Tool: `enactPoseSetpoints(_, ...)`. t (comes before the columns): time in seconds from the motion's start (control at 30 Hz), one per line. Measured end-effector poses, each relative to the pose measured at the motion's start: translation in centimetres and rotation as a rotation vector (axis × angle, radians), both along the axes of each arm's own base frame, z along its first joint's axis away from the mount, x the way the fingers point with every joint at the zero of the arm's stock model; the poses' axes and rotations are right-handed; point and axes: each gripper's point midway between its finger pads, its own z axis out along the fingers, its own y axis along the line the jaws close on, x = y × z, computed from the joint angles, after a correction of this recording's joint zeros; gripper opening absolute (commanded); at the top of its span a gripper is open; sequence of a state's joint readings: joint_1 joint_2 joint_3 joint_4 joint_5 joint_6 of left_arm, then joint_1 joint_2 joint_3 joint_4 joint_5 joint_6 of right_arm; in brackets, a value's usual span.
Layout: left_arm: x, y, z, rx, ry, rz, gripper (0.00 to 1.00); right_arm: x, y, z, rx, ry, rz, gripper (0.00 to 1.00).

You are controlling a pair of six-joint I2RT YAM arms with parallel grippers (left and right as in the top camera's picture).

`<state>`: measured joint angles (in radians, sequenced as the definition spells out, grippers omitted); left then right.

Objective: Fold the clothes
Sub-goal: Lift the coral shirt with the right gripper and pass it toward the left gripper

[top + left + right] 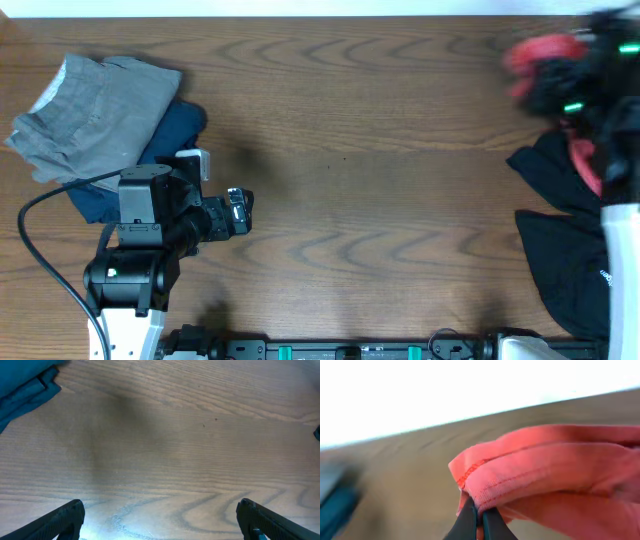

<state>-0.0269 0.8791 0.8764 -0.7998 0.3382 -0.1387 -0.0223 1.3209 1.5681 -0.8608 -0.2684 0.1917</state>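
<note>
The coral-red T-shirt's hemmed edge (472,474) is in my right gripper's fingers and the middle wood (340,190) is clear, so my right gripper should keep going toward my left gripper and let go there.
In the right wrist view my right gripper (480,511) is shut on a hemmed edge of the coral-red T-shirt (555,467), whose bunched folds hang above the table. Overhead, the same red cloth (540,55) shows blurred at the far right back corner, under the right arm. A black garment (562,235) with a small white logo lies spread along the right edge, with a strip of red cloth showing on it. My left gripper (238,210) hovers over bare wood at the front left, wide open (160,512), nothing between its fingers (65,519).
A folded grey garment (95,115) rests on a folded dark blue one (175,130) at the back left, just behind the left arm; the blue cloth's corner (25,385) shows in the left wrist view. The brown wooden table (380,170) spans the middle.
</note>
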Motion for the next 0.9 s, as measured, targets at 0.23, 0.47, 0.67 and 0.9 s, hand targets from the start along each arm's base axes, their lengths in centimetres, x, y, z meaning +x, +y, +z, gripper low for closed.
enactPoseSetpoints(0.23,0.0,0.0,0.0,0.0,0.001,0.0,0.98,-2.9,14.7,-7.7,-0.063,0.191,0.476,0.01)
enactPoseSetpoints(0.47,0.0,0.0,0.0,0.0,0.001,0.0,0.98,-4.1,22.7,-10.1,-0.097,0.158,0.692,0.01)
enactPoseSetpoints(0.67,0.0,0.0,0.0,0.0,0.002,0.0,0.98,-4.0,25.6,-8.1,-0.088,0.026,0.766,0.01)
enactPoseSetpoints(0.9,0.7,0.0,0.6,-0.001,-0.038,0.0,0.98,-3.9,25.4,-8.4,-0.116,0.033,0.741,0.99)
